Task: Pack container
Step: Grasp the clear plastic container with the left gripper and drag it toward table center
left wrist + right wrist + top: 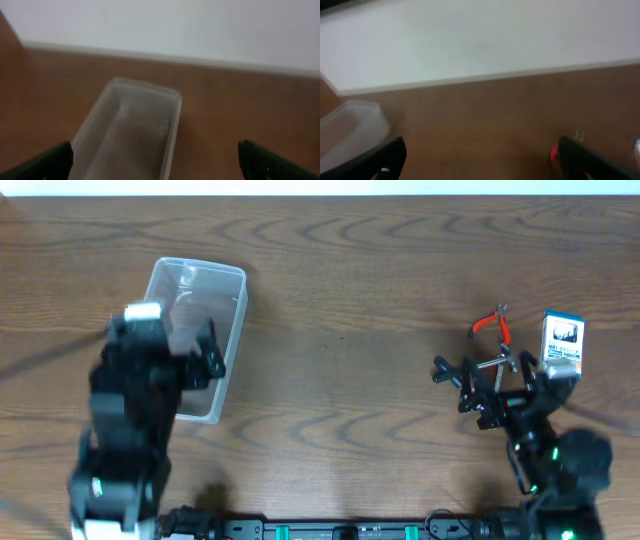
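Next, I turn the clear plastic container (200, 300) crosswise with my left gripper and bring it closer to the tools before packing, because the container is far from the red-handled pliers.
The clear plastic container (196, 302) lies on the wooden table at the left and looks empty. It also shows in the left wrist view (131, 125) and at the left edge of the right wrist view (349, 125). My left gripper (200, 360) hovers over the container's near end, open and empty (155, 165). My right gripper (485, 378) is open and empty (480, 162) at the right. It is just in front of red-handled pliers (492, 326), whose red handle shows by the right finger (553, 153). A silvery tool (497, 363) lies between the pliers and the gripper.
A small blue-and-white box (563, 342) stands to the right of the pliers. The table's far edge meets a white wall (200, 30). Bare wood (340, 340) spans the gap between the container and the tools.
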You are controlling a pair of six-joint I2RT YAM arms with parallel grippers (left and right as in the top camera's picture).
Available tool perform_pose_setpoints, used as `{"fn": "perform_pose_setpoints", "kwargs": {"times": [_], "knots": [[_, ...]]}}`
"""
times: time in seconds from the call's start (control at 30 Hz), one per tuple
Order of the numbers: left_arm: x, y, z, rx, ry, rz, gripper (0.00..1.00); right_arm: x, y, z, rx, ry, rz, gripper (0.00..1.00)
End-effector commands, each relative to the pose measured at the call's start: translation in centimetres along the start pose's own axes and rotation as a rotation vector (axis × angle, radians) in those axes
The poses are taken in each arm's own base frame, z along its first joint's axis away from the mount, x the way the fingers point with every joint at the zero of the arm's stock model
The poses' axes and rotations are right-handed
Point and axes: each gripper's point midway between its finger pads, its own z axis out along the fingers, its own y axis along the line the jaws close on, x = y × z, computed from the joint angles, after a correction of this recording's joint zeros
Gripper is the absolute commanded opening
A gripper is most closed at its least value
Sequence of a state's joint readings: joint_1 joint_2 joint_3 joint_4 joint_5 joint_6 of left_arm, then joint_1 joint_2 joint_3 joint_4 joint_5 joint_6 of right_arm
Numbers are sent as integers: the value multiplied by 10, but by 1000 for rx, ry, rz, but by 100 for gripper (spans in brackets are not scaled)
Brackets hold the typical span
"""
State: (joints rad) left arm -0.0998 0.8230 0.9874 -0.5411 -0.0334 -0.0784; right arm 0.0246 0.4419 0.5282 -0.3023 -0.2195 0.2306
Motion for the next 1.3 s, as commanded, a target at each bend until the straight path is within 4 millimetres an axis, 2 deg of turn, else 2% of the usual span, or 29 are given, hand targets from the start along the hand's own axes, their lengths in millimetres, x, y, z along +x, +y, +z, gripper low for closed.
{"fn": "perform_pose_setpoints", "kwargs": {"times": [0.0, 0.1, 0.17, 0.3, 0.33, 0.37, 0.4, 0.47, 0.5, 0.53, 0.6, 0.67, 0.73, 0.87, 1.03, 1.1, 1.13, 1.27], "knots": [[-11, 1, 15, -37, 147, 9, 98, -10, 23, 8, -96, 158, -32, 99], [3, -1, 21, -51, 368, 26, 98, -1, 22, 11, -58, 399, 22, 99], [6, -1, 25, -62, 450, 29, 98, 2, 21, 10, -38, 537, 30, 99], [3, -3, 39, -65, 458, 32, 98, -6, 34, 24, -106, 617, 75, 99], [-2, -4, 44, -61, 439, 37, 98, -8, 34, 29, -115, 615, 56, 88], [-7, -5, 52, -59, 416, 34, 98, -9, 31, 36, -105, 613, 53, 72], [-12, -4, 58, -59, 395, 29, 99, -8, 27, 42, -90, 619, 52, 63], [-19, -2, 75, -67, 361, 5, 99, -2, 17, 53, -40, 642, 70, 59], [-21, 1, 85, -76, 352, -8, 97, 2, 12, 58, -22, 657, 74, 53], [-22, 5, 95, -88, 347, -27, 91, 6, 8, 63, -8, 671, 77, 50], [-19, 17, 114, -123, 351, -102, 74, 14, 3, 71, 6, 697, 81, 50], [-11, 30, 132, -164, 369, -191, 59, 19, -1, 79, 11, 710, 81, 50], [2, 40, 149, -202, 400, -262, 41, 21, -4, 85, 18, 711, 80, 44], [30, 51, 182, -250, 466, -348, 31, 21, -8, 90, 35, 704, 62, 42], [64, 48, 222, -254, 530, -333, 21, 21, -10, 89, 40, 707, 42, 41], [79, 44, 236, -249, 559, -330, 19, 23, -10, 87, 42, 718, 45, 41], [86, 40, 241, -236, 575, -331, 13, 25, -10, 86, 43, 725, 47, 41], [118, 17, 258, -160, 662, -353, 5, 29, -11, 82, 47, 748, 52, 40]]}}
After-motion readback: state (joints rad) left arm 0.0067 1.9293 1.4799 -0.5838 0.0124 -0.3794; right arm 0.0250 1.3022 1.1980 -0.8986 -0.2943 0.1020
